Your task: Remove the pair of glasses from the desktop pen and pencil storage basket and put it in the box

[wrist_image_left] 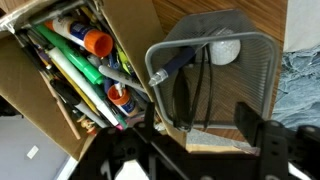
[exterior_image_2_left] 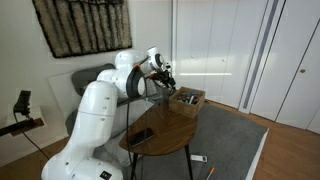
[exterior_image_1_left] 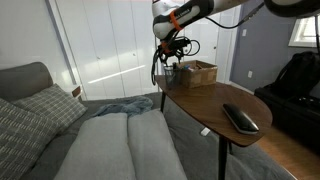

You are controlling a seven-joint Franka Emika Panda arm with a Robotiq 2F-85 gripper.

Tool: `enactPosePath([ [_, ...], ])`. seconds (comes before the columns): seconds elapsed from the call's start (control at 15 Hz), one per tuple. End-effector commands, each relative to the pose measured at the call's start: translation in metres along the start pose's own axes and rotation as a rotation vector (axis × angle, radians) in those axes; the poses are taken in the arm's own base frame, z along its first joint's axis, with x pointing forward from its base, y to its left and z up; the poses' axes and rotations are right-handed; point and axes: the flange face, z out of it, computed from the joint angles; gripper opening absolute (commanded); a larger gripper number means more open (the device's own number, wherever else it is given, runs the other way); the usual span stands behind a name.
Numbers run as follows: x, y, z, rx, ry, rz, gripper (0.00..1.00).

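Observation:
The basket's near rim (wrist_image_left: pixel 215 129) is between my gripper's fingers, which are short of the glasses. Next, I lift clear first and then lower the fingers around the glasses inside the basket (wrist_image_left: pixel 182 100).
In the wrist view a grey wire-mesh basket (wrist_image_left: pixel 225 75) stands on the wooden table. The dark-framed glasses (wrist_image_left: pixel 184 98) stand upright inside it, next to a white round object (wrist_image_left: pixel 225 50). The light brown box (wrist_image_left: pixel 135 25) lies right beside the basket and holds several markers and pens. My gripper (wrist_image_left: pixel 200 125) is open and empty. It hangs just above the basket's near rim, with one finger on each side of the glasses. In both exterior views the gripper (exterior_image_1_left: pixel 170 50) (exterior_image_2_left: pixel 165 75) hovers over the far end of the table next to the box (exterior_image_1_left: pixel 198 72) (exterior_image_2_left: pixel 188 98).
A flat black object (exterior_image_1_left: pixel 240 118) lies on the near end of the oval wooden table (exterior_image_1_left: pixel 205 105). A grey sofa with cushions (exterior_image_1_left: pixel 40 110) stands beside the table. White closet doors (exterior_image_1_left: pixel 105 45) are behind it.

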Motion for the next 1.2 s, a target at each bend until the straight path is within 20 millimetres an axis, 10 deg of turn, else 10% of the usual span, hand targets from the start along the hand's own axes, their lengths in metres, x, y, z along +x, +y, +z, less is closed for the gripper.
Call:
enactPosePath([
  [0.0,0.001,0.006,0.001,0.042,0.026,-0.021,0.84],
  [0.47,0.002,0.007,0.004,0.061,0.040,-0.032,0.38],
  [0.8,0.006,0.017,-0.035,0.087,0.119,-0.043,0.03],
  [1.13,0.007,0.028,-0.071,0.115,0.142,-0.051,0.00],
])
